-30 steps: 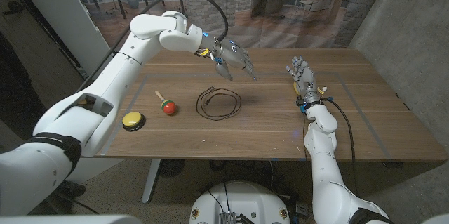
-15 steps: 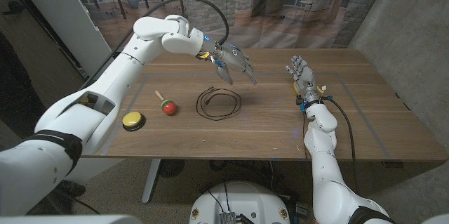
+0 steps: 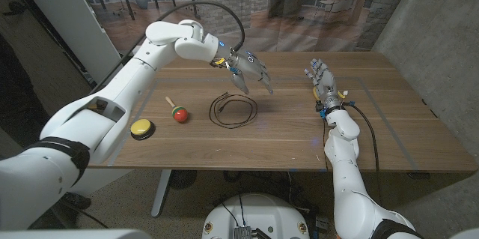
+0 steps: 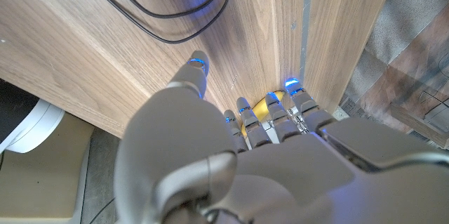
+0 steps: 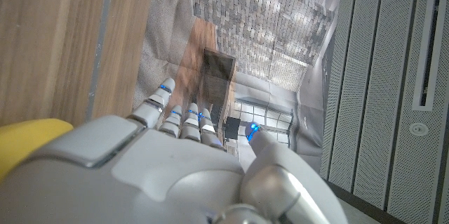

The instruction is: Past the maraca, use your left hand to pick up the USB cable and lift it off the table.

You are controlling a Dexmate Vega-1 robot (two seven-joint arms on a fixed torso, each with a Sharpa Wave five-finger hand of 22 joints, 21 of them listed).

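The USB cable's loops [image 3: 213, 109] are loose and untied. The coil [image 3: 256, 109] will come apart into hanging, trailing parts of the cable when I pick it up.
A thin black USB cable [image 3: 233, 109] lies coiled in a loose ring on the wooden table [image 3: 284, 138], near its middle. My left hand [image 3: 250, 70] hovers above and just behind the coil, fingers spread and pointing down, holding nothing. In the left wrist view part of the cable [image 4: 172, 10] shows beyond the fingertips [image 4: 198, 61], apart from them. The maraca [image 3: 178, 112], a red ball with a wooden handle, lies left of the coil. My right hand [image 3: 322, 80] stands upright at the right side of the table, fingers up and apart, holding nothing.
A yellow button on a black base [image 3: 141, 128] sits near the table's front left, left of the maraca. The table's right half is bare wood. Brick walls and office desks show behind the far edge.
My left hand has shifted slightly forward and down toward the coil, and the elbow has drawn back a little. The cable, the maraca and my right hand have not moved.
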